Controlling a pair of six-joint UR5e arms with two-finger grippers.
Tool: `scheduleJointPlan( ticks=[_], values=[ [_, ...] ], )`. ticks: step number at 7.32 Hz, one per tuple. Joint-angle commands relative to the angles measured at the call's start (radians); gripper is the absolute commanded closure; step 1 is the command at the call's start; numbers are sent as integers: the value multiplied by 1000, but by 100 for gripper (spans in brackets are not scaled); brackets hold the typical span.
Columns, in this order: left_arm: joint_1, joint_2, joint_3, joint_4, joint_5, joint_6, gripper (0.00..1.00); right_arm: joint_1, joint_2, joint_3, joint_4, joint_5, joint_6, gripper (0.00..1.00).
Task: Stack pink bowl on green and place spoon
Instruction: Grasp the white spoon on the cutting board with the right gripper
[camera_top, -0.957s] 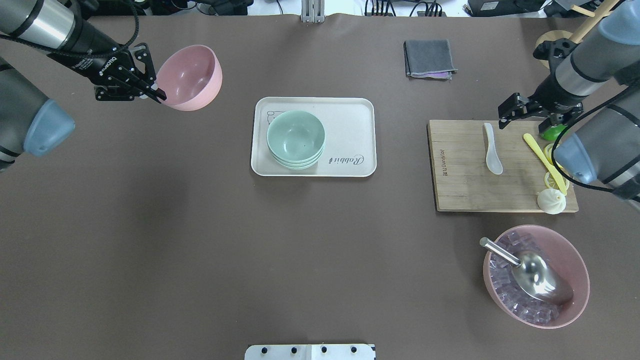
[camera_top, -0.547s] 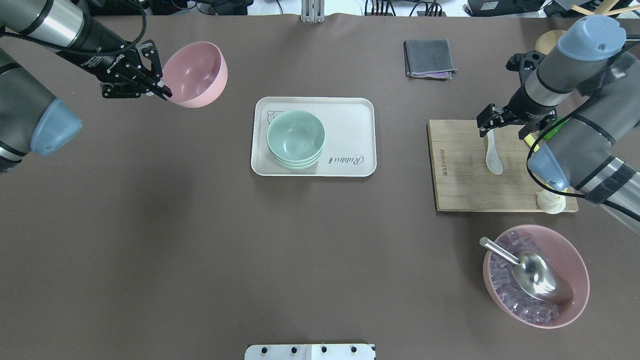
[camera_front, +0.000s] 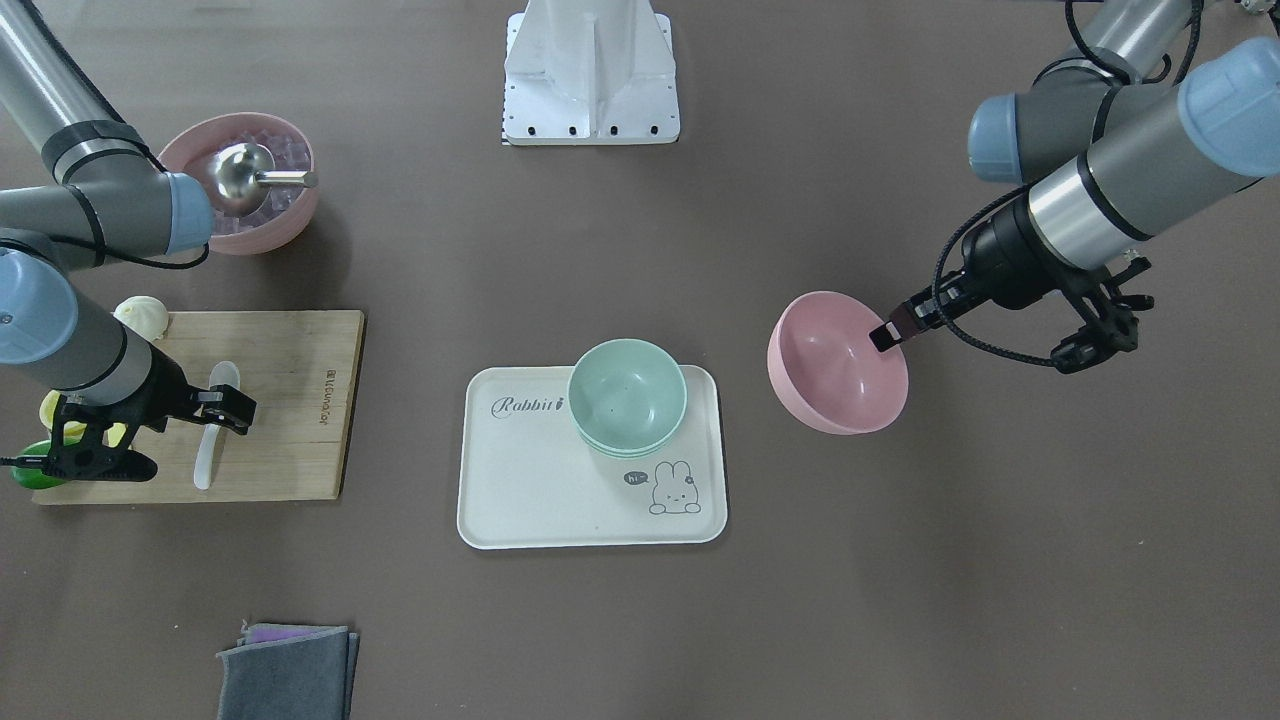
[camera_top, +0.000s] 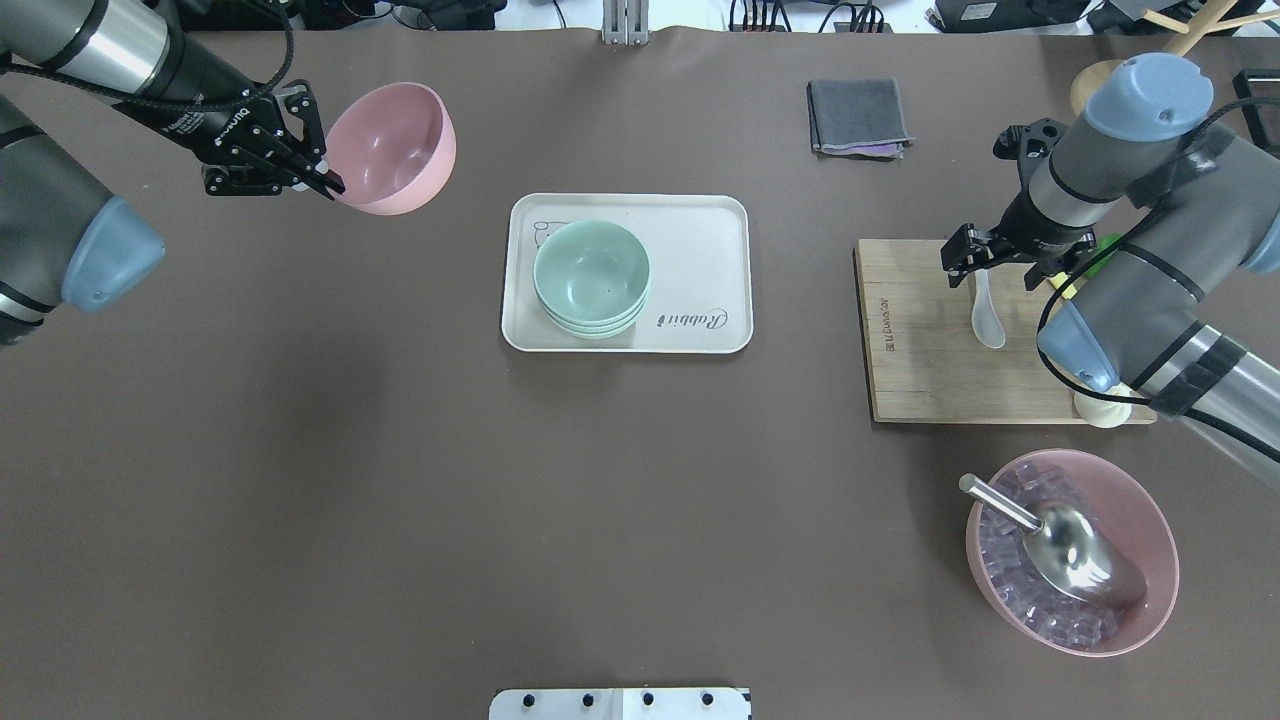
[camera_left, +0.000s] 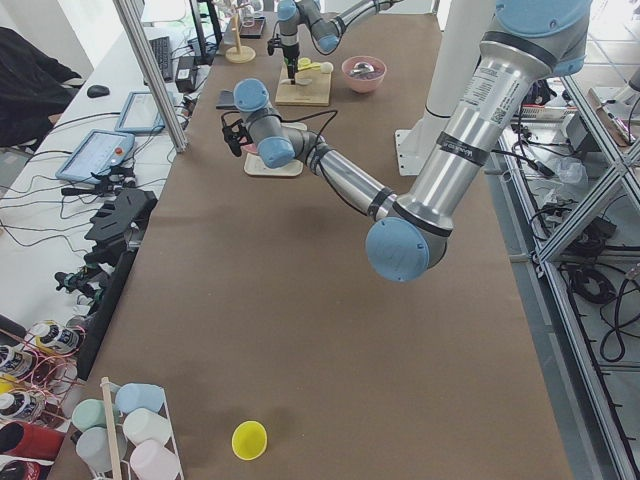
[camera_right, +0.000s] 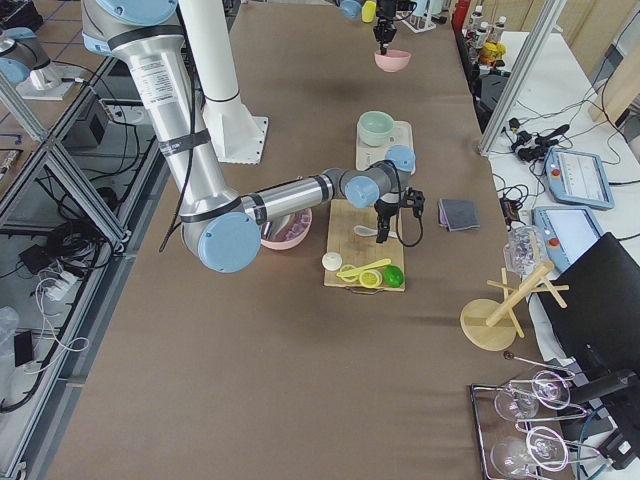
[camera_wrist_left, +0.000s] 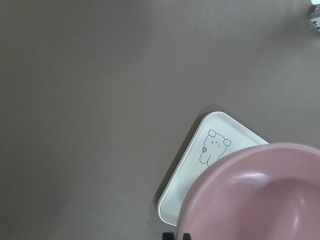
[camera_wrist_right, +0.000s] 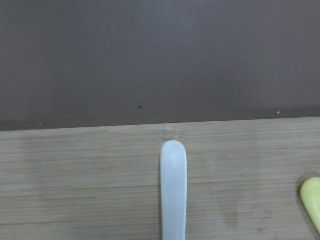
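The white spoon (camera_front: 208, 456) reaches across nearly the pink bowl's width (camera_front: 837, 362), so its handle should stick out past the pink bowl's rim when I lower the spoon into the pink bowl.
My left gripper (camera_top: 325, 185) is shut on the rim of the pink bowl (camera_top: 392, 145) and holds it tilted above the table, left of the tray (camera_top: 700, 225). The bowl also fills the lower right of the left wrist view (camera_wrist_left: 265, 200). Stacked green bowls (camera_top: 592, 275) sit on the tray's left part. The white spoon (camera_top: 988, 318) lies on the wooden board (camera_top: 920, 370). My right gripper (camera_top: 988, 266) is open and hovers over the spoon's handle end (camera_wrist_right: 173, 190). The fingers do not show in the right wrist view.
A pink bowl of ice cubes (camera_top: 1150, 560) with a metal scoop (camera_top: 1075, 545) stands front right. A white bun (camera_top: 1100, 410), a yellow utensil, lemon slices (camera_wrist_right: 312, 200) and a green item (camera_front: 30, 475) lie at the board's right side. A grey cloth (camera_top: 858, 115) lies at the back.
My right gripper has come down above the white spoon's handle. My left gripper has held the pink bowl nearly still.
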Motion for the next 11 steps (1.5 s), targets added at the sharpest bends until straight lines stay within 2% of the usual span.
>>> scheduleJointPlan(
  ticks=[1, 3, 6, 8, 10, 11],
  values=[
    [0, 0, 0, -1, 0, 0, 100, -1, 2, -14, 1, -1, -2, 25],
    [3, 1, 0, -4, 0, 3, 100, -1, 4, -34, 27, -2, 7, 47],
    [3, 5, 0, -7, 2, 5, 100, 1, 10, -40, 27, -1, 7, 97],
    [3, 5, -3, -7, 2, 5, 100, 24, 28, -31, 27, 9, 8, 100],
    [27, -26, -5, -4, 3, -15, 100, 112, 74, -26, 18, 147, 10, 100],
    [84, -61, 0, -5, 74, -58, 100, 137, 88, -25, 16, 186, 10, 100]
  ],
)
